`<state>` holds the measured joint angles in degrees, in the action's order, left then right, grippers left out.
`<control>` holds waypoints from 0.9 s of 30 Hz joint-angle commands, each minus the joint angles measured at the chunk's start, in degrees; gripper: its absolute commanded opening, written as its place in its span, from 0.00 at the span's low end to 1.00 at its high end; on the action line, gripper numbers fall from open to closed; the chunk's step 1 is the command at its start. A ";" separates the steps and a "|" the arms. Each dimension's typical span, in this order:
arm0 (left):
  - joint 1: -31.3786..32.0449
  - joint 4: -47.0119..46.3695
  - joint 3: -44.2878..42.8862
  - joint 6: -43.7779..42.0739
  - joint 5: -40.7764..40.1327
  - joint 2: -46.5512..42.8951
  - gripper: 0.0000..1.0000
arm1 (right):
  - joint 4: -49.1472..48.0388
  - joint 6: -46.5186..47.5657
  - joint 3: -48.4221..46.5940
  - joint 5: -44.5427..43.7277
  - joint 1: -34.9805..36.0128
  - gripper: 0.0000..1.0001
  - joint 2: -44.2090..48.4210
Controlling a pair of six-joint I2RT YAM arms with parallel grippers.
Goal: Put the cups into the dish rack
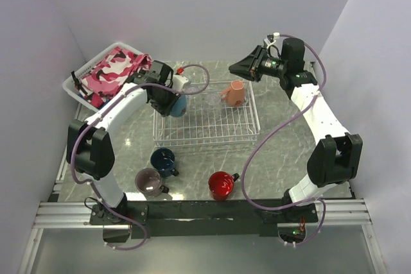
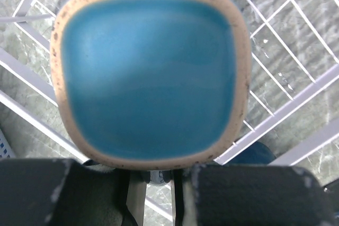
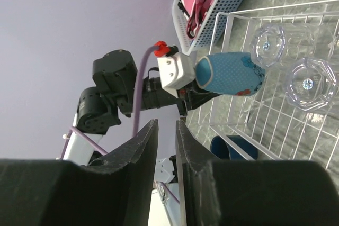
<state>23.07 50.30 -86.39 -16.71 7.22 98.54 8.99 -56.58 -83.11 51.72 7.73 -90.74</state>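
Observation:
The robot's left gripper keeps lowering the light blue mug (image 1: 179,106) until it rests on the wires (image 3: 241,108), as the mug hangs over the free end of the rack next to the clear glasses.
My left gripper (image 1: 166,98) is shut on the light blue mug (image 1: 179,104), holding it on its side just above the left end of the white wire dish rack (image 1: 205,142). The left wrist view is filled by the mug's blue, tan-edged base (image 2: 151,78), with rack wires (image 2: 296,104) below. A salmon mug (image 1: 234,93) lies inside the rack, as do two clear glasses (image 3: 267,43) (image 3: 307,83). The navy mug (image 1: 164,160), mauve mug (image 1: 149,182) and red mug (image 1: 221,185) stand on the table in front. My right gripper (image 1: 237,67) hangs raised behind the rack, fingers slightly apart, empty.
A white plastic basket (image 1: 74,85) with pink cloth sits at the back left, close to the left arm's elbow. Walls close in on the left, back and right. The black rail with the arm bases runs along the near edge.

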 commanded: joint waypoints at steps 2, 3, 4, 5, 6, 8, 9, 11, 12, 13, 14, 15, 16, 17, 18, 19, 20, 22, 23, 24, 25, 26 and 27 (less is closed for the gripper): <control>1.01 -5.21 0.87 3.52 -5.81 1.38 0.01 | -1.52 0.15 -0.03 0.66 -0.52 0.27 2.58; 1.01 -5.30 0.78 4.31 -6.25 1.74 0.01 | -1.26 0.15 -0.03 0.75 -0.52 0.27 2.76; 1.01 -5.56 0.70 4.75 -6.95 2.26 0.01 | -0.91 0.41 -0.03 0.57 -0.52 0.27 2.93; 1.01 -5.83 0.78 5.19 -7.05 3.05 0.01 | -0.56 0.68 0.14 0.40 -0.61 0.26 3.20; 1.01 -6.27 0.96 6.07 -7.05 3.41 0.01 | -0.47 0.68 0.32 0.39 -0.69 0.26 3.37; 1.01 -7.67 1.84 6.86 -10.03 4.37 0.01 | -0.47 0.59 1.28 0.57 -0.78 0.26 4.07; 1.01 -7.94 2.01 7.74 -10.30 4.64 0.01 | -0.64 0.68 1.63 0.57 -0.78 0.26 4.43; 0.92 -8.99 2.28 8.53 -11.44 5.51 0.01 | -0.64 0.59 2.78 0.74 -0.87 0.25 5.31; 0.92 -9.08 2.19 9.32 -11.70 5.96 0.01 | -0.64 0.59 3.13 0.66 -0.87 0.25 5.48; 0.92 -9.26 1.76 9.67 -12.05 6.31 0.01 | -0.56 0.59 3.74 0.83 -0.87 0.25 5.92; 0.92 -9.61 1.40 10.03 -12.75 7.09 0.01 | -0.56 0.59 4.01 0.83 -0.87 0.25 6.10; 0.92 -9.61 0.79 10.55 -12.93 7.54 0.01 | -0.64 0.59 4.18 0.83 -0.96 0.24 6.27; 0.92 -9.78 0.44 10.82 -13.20 7.89 0.01 | -0.73 0.50 4.62 0.75 -0.96 0.24 6.62; 0.92 -10.31 0.17 10.99 -13.64 8.59 0.01 | -0.65 0.50 4.62 0.83 -0.96 0.24 6.71; 0.92 -10.49 -0.27 11.34 -13.81 8.94 0.01 | -0.64 0.50 4.80 0.83 -0.96 0.24 6.80; 0.92 -10.66 -0.53 11.35 -13.73 9.30 0.01 | -0.64 0.68 4.89 0.75 -0.96 0.24 7.06; 0.92 -11.01 -0.71 11.70 -13.81 10.00 0.01 | -0.47 0.59 4.98 0.83 -1.05 0.24 7.07; 0.92 -11.63 -0.80 12.05 -14.08 10.70 0.01 | -0.38 0.85 4.98 0.84 -1.05 0.24 7.33; 0.92 -11.81 -0.88 12.23 -14.25 11.58 0.01 | -0.21 0.77 5.15 0.83 -1.22 0.24 7.24; 0.92 -12.16 -0.89 12.23 -14.34 11.93 0.01 | -0.03 0.85 5.15 0.83 -1.22 0.24 7.33; 0.92 -12.25 -0.80 12.49 -14.43 12.28 0.01 | -0.03 1.03 5.24 0.75 -1.31 0.24 7.50; 0.92 -12.33 -0.62 12.66 -14.34 12.72 0.01 | 0.06 1.03 5.33 0.75 -1.40 0.24 7.59; 0.92 -12.51 -0.10 12.75 -14.08 12.81 0.01 | 0.23 1.12 5.41 0.83 -1.57 0.24 7.68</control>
<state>24.21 37.19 -86.50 -4.86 -4.19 108.86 9.80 -56.47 -78.32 51.92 7.05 -86.48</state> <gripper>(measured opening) 0.232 0.241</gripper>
